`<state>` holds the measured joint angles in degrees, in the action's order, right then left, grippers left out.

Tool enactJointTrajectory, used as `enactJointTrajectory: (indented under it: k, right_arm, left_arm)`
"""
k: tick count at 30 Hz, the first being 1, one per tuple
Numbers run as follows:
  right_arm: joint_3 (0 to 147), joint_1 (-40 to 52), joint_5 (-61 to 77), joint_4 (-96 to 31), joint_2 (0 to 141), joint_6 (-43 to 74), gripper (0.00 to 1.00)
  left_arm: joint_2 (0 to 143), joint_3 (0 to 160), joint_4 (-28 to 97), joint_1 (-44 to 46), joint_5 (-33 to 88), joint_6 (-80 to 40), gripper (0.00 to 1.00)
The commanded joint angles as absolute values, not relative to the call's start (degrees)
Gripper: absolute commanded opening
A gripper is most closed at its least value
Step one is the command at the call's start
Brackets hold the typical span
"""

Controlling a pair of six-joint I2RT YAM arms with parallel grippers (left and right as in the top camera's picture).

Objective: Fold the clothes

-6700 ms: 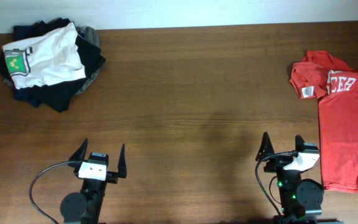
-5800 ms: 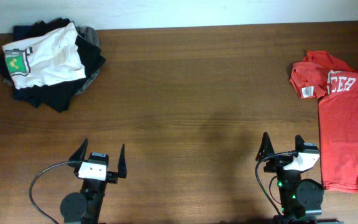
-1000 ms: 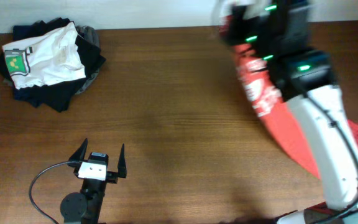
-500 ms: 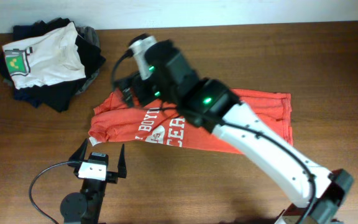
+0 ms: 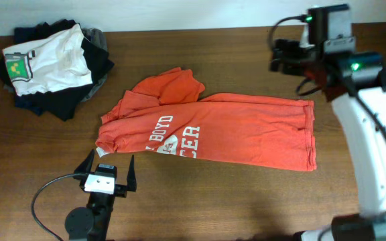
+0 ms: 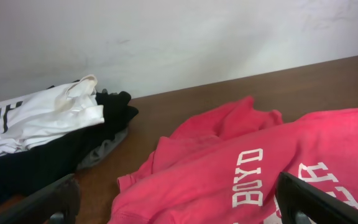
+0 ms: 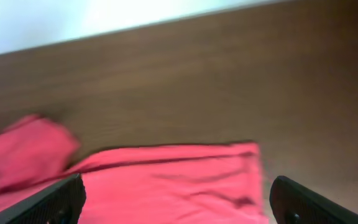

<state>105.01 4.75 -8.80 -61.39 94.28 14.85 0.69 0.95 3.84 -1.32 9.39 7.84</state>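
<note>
My left gripper is to take the bunched sleeve (image 5: 183, 85) first and pull it in toward the collar end (image 5: 116, 128), because the sleeve sticks out past the T-shirt's far edge.
The clothes, a red-orange T-shirt (image 5: 246, 130) with white lettering (image 5: 171, 136), lie spread sideways across the middle of the table, collar end to the left and hem to the right. One sleeve (image 5: 173, 86) is bunched up at the top left. My right gripper (image 5: 285, 57) hovers open above the table's far right, past the hem corner, holding nothing. In the blurred right wrist view (image 7: 179, 208) the shirt (image 7: 166, 180) lies below the spread jaws. My left gripper (image 5: 106, 172) rests open near the front edge, just short of the shirt (image 6: 260, 168), with empty jaws (image 6: 179, 211).
A pile of folded garments (image 5: 52, 63), white T-shirt with a green-yellow print on top of black and grey ones, sits at the far left corner (image 6: 36, 124). A white wall runs behind the table's far edge (image 5: 179, 30).
My right gripper carried the shirt from the right side to the middle, let go of it, and swung back up to the far right. The sleeve now lies bunched. The left arm stayed still.
</note>
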Motion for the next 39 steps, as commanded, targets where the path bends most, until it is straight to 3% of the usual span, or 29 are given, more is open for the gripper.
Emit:
enactJointTrajectory:
  k: [1,6,12,16,19,22,25,31,39]
  right_arm:
    - [105.2,-1.3,-11.0,-63.2,100.2,15.1,0.98]
    - [105.2,-6.1,-5.7,-66.3,105.4,15.1,0.98]
    - [105.3,-8.5,-1.7,-66.7,101.4,15.6,0.98]
    - [105.3,-8.8,-1.7,-67.1,95.3,15.5,0.98]
    - [105.3,-8.7,-1.7,-66.8,92.3,15.5,0.98]
    - [105.3,-8.7,-1.7,-66.7,91.4,15.6,0.98]
    - [105.2,-8.7,-1.3,-66.7,91.5,15.5,0.98]
    - [105.2,-8.7,1.6,-66.9,91.5,15.5,0.98]
    - [105.2,-8.7,2.5,-66.9,91.5,15.5,0.98]
  left_arm:
    - [0.4,0.5,3.7,-1.5,9.1,7.3,0.99]
    - [0.4,0.5,3.7,-1.5,9.1,7.3,0.99]
    - [0.4,0.5,3.3,-1.5,9.2,7.3,0.99]
    - [0.4,0.5,1.5,-1.5,19.0,6.2,0.99]
    - [0.4,0.5,-6.7,-1.5,30.9,5.1,0.99]
    - [0.9,1.2,-16.4,-1.5,32.4,-2.3,0.99]
    - [4.6,5.6,-15.0,-1.5,33.8,-5.1,0.99]
    - [28.0,23.8,-4.0,-1.5,38.0,4.4,0.99]
    - [70.2,67.3,27.7,1.8,35.7,14.7,0.99]
